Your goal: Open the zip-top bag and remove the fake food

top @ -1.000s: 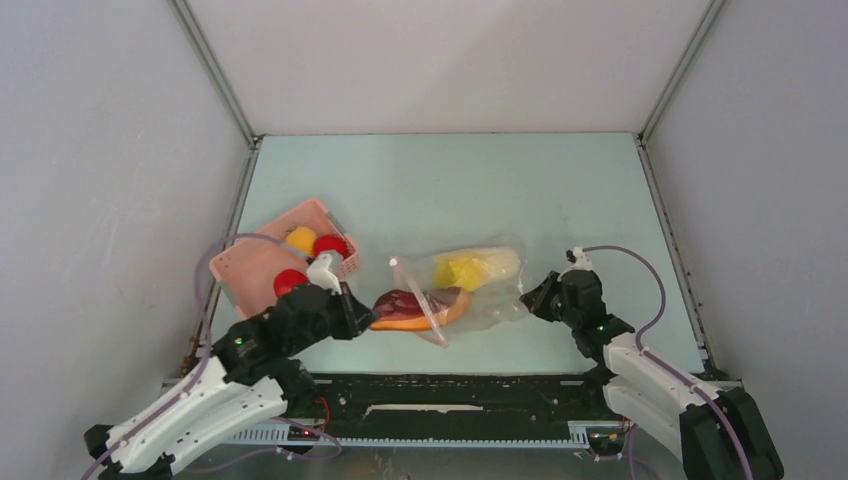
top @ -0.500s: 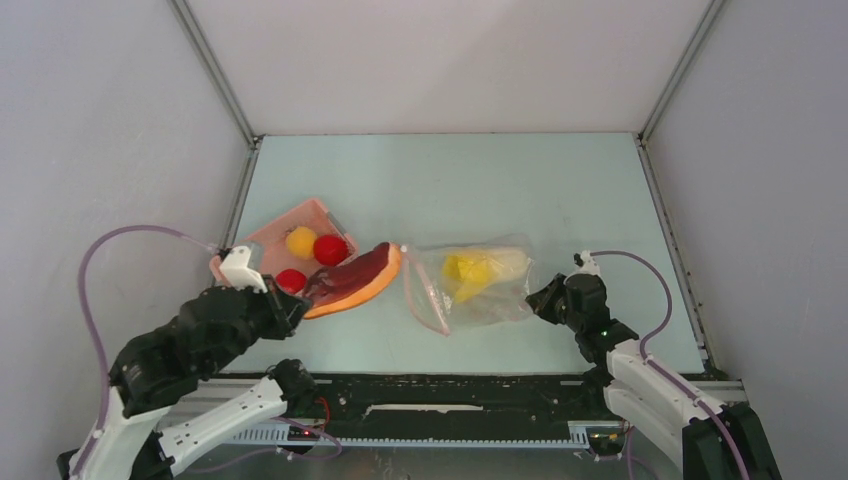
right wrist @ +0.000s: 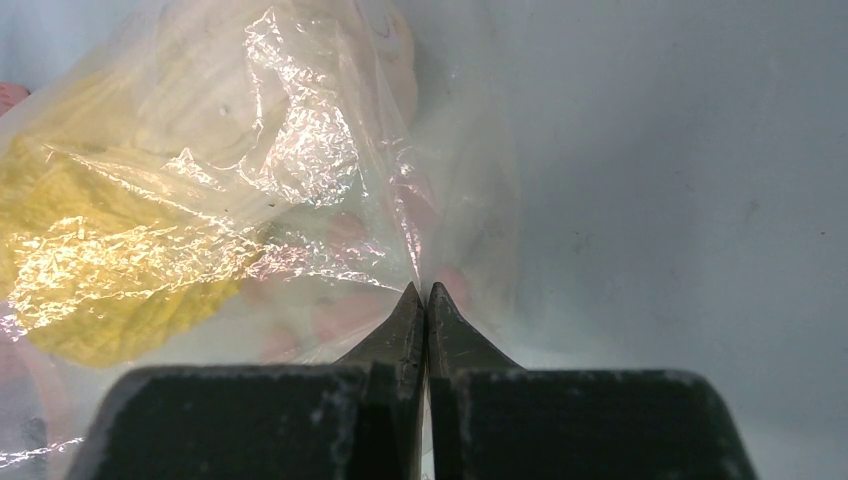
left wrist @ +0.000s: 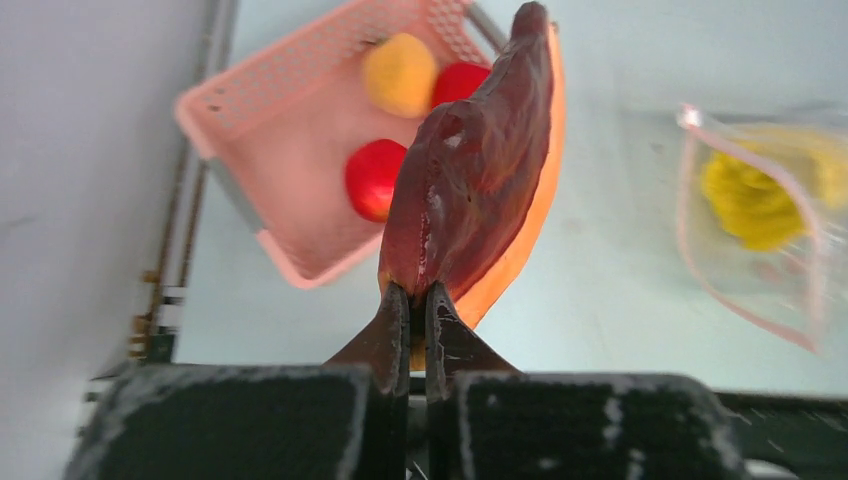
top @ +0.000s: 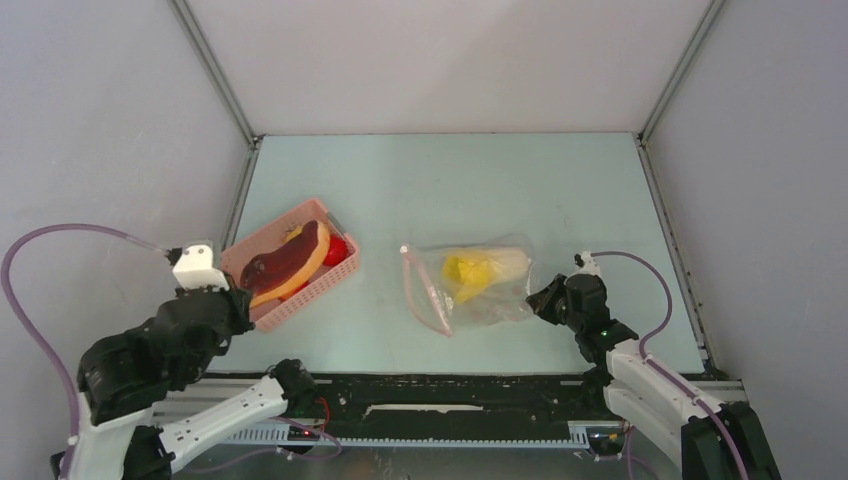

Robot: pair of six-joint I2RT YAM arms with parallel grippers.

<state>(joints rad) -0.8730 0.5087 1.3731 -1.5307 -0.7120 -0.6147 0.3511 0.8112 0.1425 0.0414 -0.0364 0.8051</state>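
The basket's bottom beside the fruits is free, so my left gripper should keep bringing the slice there until its held end is within the basket's rim.
My left gripper is shut on the end of a dark red and orange slice of fake food, held over the pink basket. From above, the slice lies across the basket's middle. In the basket sit two red round fruits and an orange-yellow one. The clear zip-top bag lies flat at table centre, its pinkish zip mouth facing left and a yellow piece inside. My right gripper is shut on the bag's right edge.
The pink basket stands by the left wall rail. Grey enclosure walls close in the left, right and back. The black base rail runs along the near edge.
My left arm has drawn the red-orange slice out of the bag's mouth and carried it left, over the basket. The bag has settled flat. My right gripper has stayed shut on its edge.
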